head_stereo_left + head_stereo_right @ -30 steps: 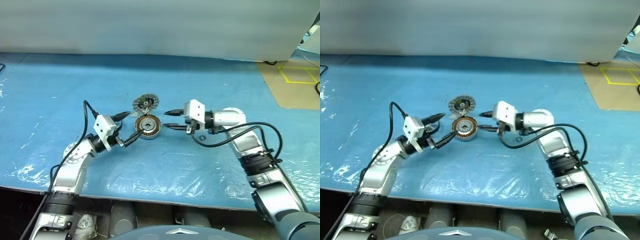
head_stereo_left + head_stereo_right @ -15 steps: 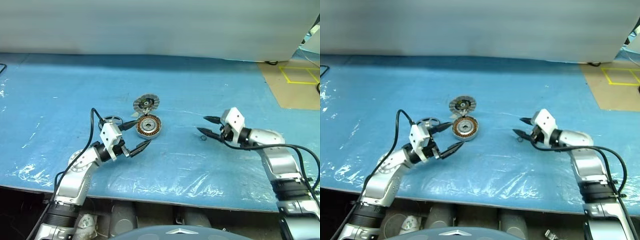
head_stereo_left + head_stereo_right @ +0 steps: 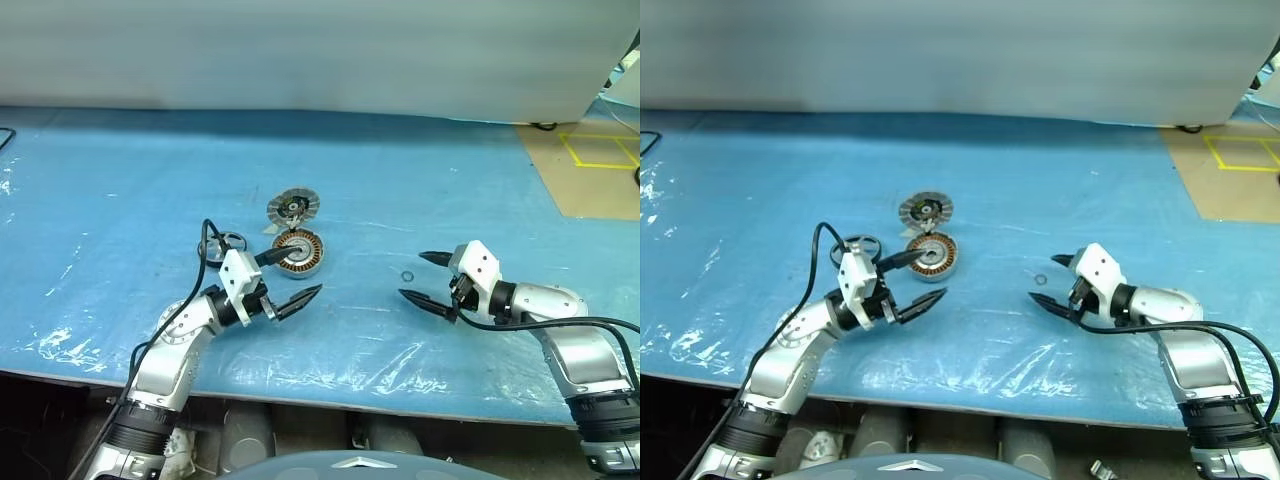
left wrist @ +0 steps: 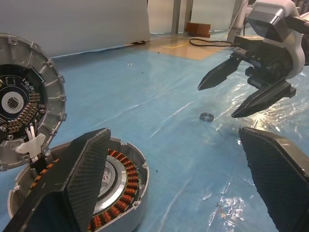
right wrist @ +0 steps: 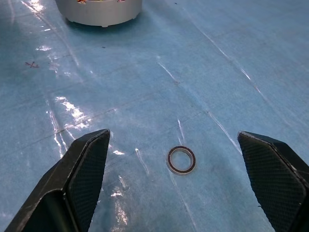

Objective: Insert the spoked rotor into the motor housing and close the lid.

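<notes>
A round silver hub (image 3: pixel 301 256) faces up, so the small metal ring (image 3: pixel 407 275) should come to rest in the middle when the robot lowers it into the motor housing.
The motor housing (image 3: pixel 298 251), with its copper windings facing up, stands on the blue sheet. The finned lid (image 3: pixel 291 208) leans just behind it, touching it. Left of the housing lies the spoked rotor (image 3: pixel 228 241), partly hidden by my left arm's cable. My left gripper (image 3: pixel 300 272) is open and empty just in front of the housing, with one finger reaching toward its near rim. My right gripper (image 3: pixel 411 275) is open and empty, well to the right of the housing. In the left wrist view the housing (image 4: pixel 111 179) and lid (image 4: pixel 24 106) are close by.
A small loose metal ring (image 5: pixel 181 160) lies on the sheet between the right gripper's spread fingers. The blue plastic sheet (image 3: pixel 120 180) covers the table, and its front edge runs close below both arms. A brown patch of tabletop with yellow tape (image 3: pixel 590 160) shows at the far right.
My right gripper has drawn away from the housing, moving right and toward the front edge, and has opened wider. The left gripper slid right and nearer, uncovering the rotor.
</notes>
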